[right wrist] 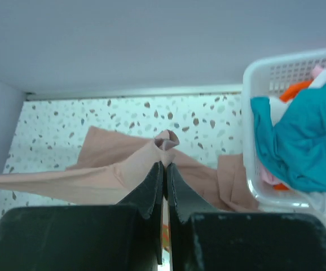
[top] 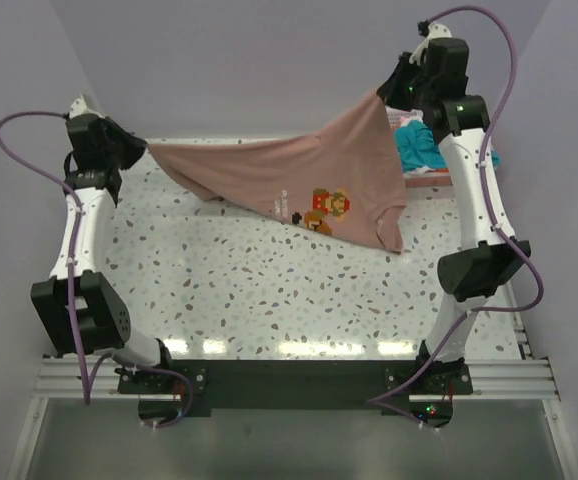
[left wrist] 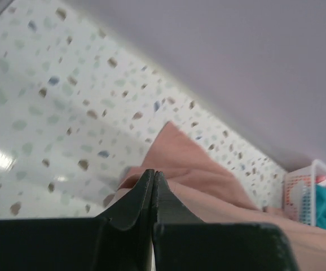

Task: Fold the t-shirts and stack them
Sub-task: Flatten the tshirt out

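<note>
The t-shirt runs crooked to a tip at my left gripper (top: 157,149), so my right gripper should lift it and put it down before my left gripper grabs another edge.
A salmon-pink t-shirt (top: 299,180) with a pixel-figure print hangs stretched in the air between my two grippers, above the far half of the table. My left gripper (top: 141,147) is shut on its left corner; in the left wrist view the gripper (left wrist: 153,175) is closed on pink cloth (left wrist: 208,189). My right gripper (top: 387,92) is shut on the right corner, held higher; in the right wrist view the gripper (right wrist: 164,166) pinches a bunched tip of the shirt (right wrist: 118,169). More t-shirts, teal (right wrist: 298,141), orange and white, lie in the basket.
A white lattice basket (right wrist: 253,113) stands at the far right of the speckled table (top: 229,290), beside the right arm; it also shows in the left wrist view (left wrist: 301,192). Lilac walls close in the back and sides.
</note>
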